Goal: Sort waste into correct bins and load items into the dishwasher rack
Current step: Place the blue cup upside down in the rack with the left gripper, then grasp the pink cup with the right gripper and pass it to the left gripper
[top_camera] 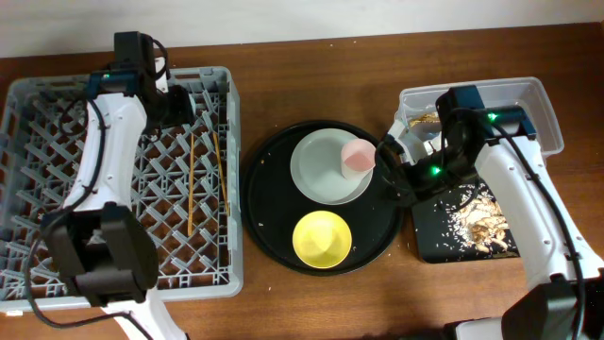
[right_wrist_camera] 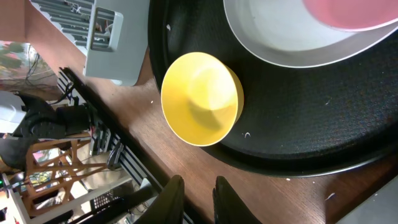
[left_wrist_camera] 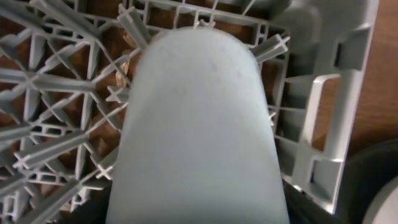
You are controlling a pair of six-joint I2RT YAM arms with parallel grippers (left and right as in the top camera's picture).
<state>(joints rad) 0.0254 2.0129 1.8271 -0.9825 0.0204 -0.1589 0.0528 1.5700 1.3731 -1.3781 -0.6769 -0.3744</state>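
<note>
The pink cup (top_camera: 358,158) sits on the plate (top_camera: 319,172) by the robot's right gripper, away from the rack, so the right gripper should pass the pink cup to the left gripper.
My left gripper (top_camera: 185,102) is over the far right corner of the grey dishwasher rack (top_camera: 57,113), shut on the pale blue cup (left_wrist_camera: 199,124), which fills the left wrist view and hides the fingers. Two chopsticks (top_camera: 193,179) lie in the rack. The pink cup (top_camera: 357,156) sits on the grey-white plate (top_camera: 321,175). The yellow bowl (top_camera: 322,238) stands in front of it and also shows in the right wrist view (right_wrist_camera: 202,99). My right gripper (top_camera: 390,168) is at the round tray's right edge, its fingers (right_wrist_camera: 196,193) nearly together and empty.
Plate and bowl sit on a large round black tray (top_camera: 269,212). A clear tub (top_camera: 543,104) at the far right holds a brown-gold wrapper (top_camera: 425,120). A black rectangular tray (top_camera: 436,236) in front of it holds beige food scraps (top_camera: 477,219).
</note>
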